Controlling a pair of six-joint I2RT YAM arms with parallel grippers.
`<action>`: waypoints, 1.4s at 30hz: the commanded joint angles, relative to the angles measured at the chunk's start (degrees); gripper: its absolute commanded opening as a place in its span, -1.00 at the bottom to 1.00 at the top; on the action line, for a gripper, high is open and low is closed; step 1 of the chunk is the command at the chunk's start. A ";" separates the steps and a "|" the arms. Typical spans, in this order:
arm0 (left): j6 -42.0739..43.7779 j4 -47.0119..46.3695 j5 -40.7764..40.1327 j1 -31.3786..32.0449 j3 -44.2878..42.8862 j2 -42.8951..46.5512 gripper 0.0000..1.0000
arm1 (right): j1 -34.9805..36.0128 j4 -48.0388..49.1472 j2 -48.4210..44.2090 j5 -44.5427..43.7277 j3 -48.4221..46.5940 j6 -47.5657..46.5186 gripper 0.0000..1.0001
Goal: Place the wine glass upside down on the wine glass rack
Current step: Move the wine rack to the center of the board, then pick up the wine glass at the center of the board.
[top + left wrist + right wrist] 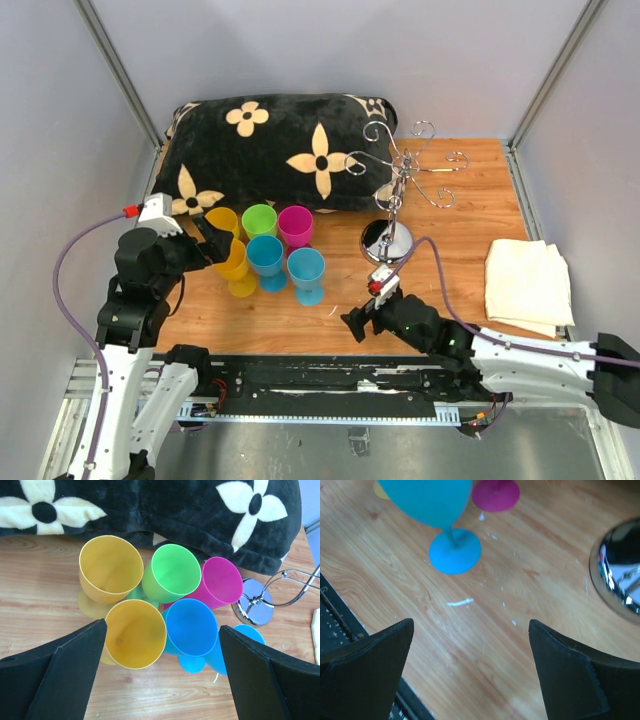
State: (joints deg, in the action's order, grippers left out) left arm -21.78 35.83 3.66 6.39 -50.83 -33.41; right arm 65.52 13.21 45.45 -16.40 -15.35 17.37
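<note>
I see clear wood [331, 304] between my open right gripper and the outer blue glass, so I should move toward it next until the fingers are on both sides of the bowl [306, 267] and then close them.
Several coloured plastic wine glasses stand upright in a cluster on the wooden table: two yellow [235, 262], a green [260, 220], a magenta [295, 225] and two blue [306, 270]. My left gripper [212, 240] hovers open just left of the cluster, with a yellow glass [135, 632] and a blue glass [192, 627] ahead between its fingers, touching neither. The chrome wine glass rack [400, 175] stands at the back right on its round mirrored base [255, 605], with nothing hanging on it. My right gripper [358, 322] is open and low over bare wood, near a blue glass foot [455, 551].
A black cushion with cream flowers [280, 150] lies along the back of the table behind the glasses. A folded cream cloth [527, 280] lies at the right edge. The rack base [620, 575] is behind my right gripper. Grey walls enclose the table.
</note>
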 commanded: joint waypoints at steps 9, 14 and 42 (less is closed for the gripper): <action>0.70 -1.87 0.30 -0.68 0.42 1.39 0.99 | 3.65 39.67 23.25 0.13 -2.76 -23.18 0.97; 0.15 -2.24 -0.83 -0.68 -1.39 1.45 0.99 | 3.65 47.00 30.49 3.64 -4.06 -24.27 0.97; -2.05 -4.08 -4.74 -0.68 3.46 4.71 0.99 | 1.15 69.89 53.94 -0.36 -10.04 -21.49 0.99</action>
State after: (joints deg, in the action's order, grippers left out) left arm -23.46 33.41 0.16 6.37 -47.86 -28.93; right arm 67.48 74.48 96.62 -14.35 -24.03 -3.01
